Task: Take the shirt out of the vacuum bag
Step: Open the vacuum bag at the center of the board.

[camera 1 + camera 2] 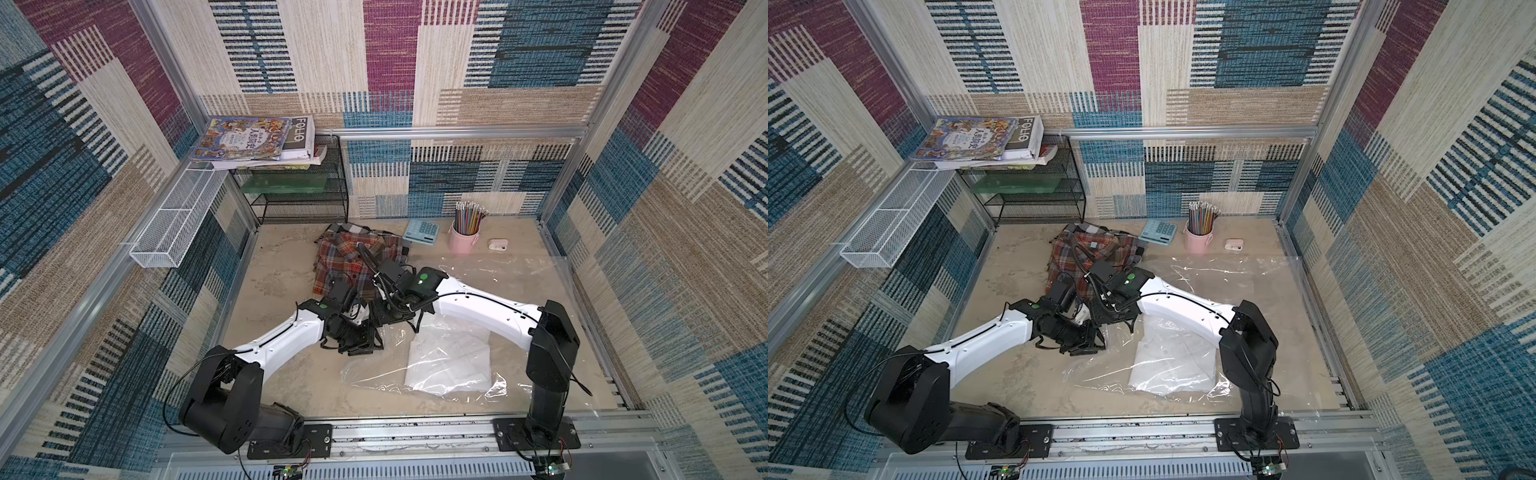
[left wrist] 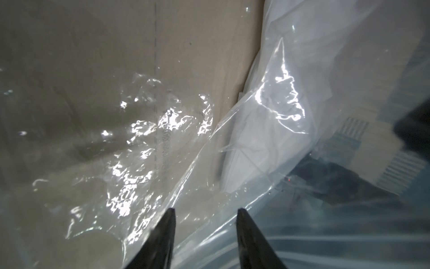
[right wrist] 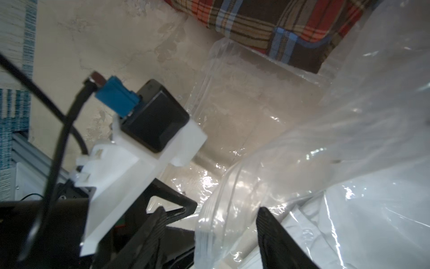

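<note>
Bag film [image 2: 203, 152] is stretched across my left gripper's path to the white shirt. My right gripper should hold the bag's zip strip [image 3: 228, 206] while my left gripper reaches inside.
The clear vacuum bag [image 1: 511, 270] lies crinkled across the right half of the table, with a folded white shirt [image 1: 449, 357] inside it. In the right wrist view my right gripper [image 3: 211, 209] stands open; the bag's zip strip [image 3: 216, 223] rises between its fingers, and the white shirt [image 3: 349, 221] lies just beyond one finger. My left gripper [image 2: 206, 210] is open too, with bag film [image 2: 162, 130] stretched between and past its tips and the white shirt [image 2: 256, 139] ahead. In both top views the two wrists meet at the bag's left end.
A plaid shirt [image 1: 349, 257] lies outside the bag behind the wrists. Along the back stand a calculator [image 1: 422, 231], a pink cup of pencils [image 1: 464, 239] and a small pink case [image 1: 497, 244]. A black mesh shelf [image 1: 299, 195] with books and a white wire basket [image 1: 174, 224] fill the back left.
</note>
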### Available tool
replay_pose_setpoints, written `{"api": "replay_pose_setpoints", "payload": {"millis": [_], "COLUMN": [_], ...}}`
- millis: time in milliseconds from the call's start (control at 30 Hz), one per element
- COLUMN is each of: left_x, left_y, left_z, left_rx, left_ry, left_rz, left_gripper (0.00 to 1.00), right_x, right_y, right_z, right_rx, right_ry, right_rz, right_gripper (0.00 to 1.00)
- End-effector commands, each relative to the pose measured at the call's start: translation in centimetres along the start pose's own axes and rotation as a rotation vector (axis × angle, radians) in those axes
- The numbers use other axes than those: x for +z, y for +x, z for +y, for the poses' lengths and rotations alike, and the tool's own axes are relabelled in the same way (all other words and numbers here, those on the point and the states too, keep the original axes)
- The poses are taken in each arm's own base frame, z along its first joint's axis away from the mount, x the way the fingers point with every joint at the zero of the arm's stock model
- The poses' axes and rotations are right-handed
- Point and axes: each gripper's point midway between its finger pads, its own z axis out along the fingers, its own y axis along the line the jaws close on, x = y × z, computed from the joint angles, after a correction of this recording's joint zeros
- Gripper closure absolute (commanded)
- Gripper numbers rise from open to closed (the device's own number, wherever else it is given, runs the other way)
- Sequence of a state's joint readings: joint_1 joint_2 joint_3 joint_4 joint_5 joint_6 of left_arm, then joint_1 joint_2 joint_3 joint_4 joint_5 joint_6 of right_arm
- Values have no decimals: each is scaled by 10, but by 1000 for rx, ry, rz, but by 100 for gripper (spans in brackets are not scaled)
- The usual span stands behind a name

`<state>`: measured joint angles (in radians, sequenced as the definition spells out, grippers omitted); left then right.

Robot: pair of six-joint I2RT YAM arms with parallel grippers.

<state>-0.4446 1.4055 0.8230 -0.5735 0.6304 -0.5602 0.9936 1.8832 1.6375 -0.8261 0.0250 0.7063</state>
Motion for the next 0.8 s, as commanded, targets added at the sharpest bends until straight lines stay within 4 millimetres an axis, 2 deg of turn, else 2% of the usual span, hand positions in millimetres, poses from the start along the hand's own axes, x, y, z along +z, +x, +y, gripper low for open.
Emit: {"api": "replay_pose_setpoints", "payload": {"millis": [0, 200, 333, 500, 600, 767], "left_x": [-4, -5, -2, -2, -1, 0], "left_y": [-18, -15, -14, -13, -17, -33], "left_z": [-14, -9, -8, -2, -4, -12], "left_rx": [78, 81, 81, 84, 84, 78], "left_ry": [46, 29, 29, 3, -3, -7], "left_rz": [-70, -70, -63, -59, -49, -53], "left_gripper": [55, 56, 60, 60, 60, 54], "right_x": [-2, -2, 0, 0, -12, -48], "right_y": [42, 50, 46, 33, 15, -12], "right_z": [-41, -48, -47, -49, -46, -40], "right_rx": [-13, -6, 6, 13, 11, 0], "right_ry": [184, 207, 192, 186, 168, 141], "right_rz": [156, 161, 143, 117, 61, -25], "right_gripper": [47, 55, 62, 98, 100, 100]}}
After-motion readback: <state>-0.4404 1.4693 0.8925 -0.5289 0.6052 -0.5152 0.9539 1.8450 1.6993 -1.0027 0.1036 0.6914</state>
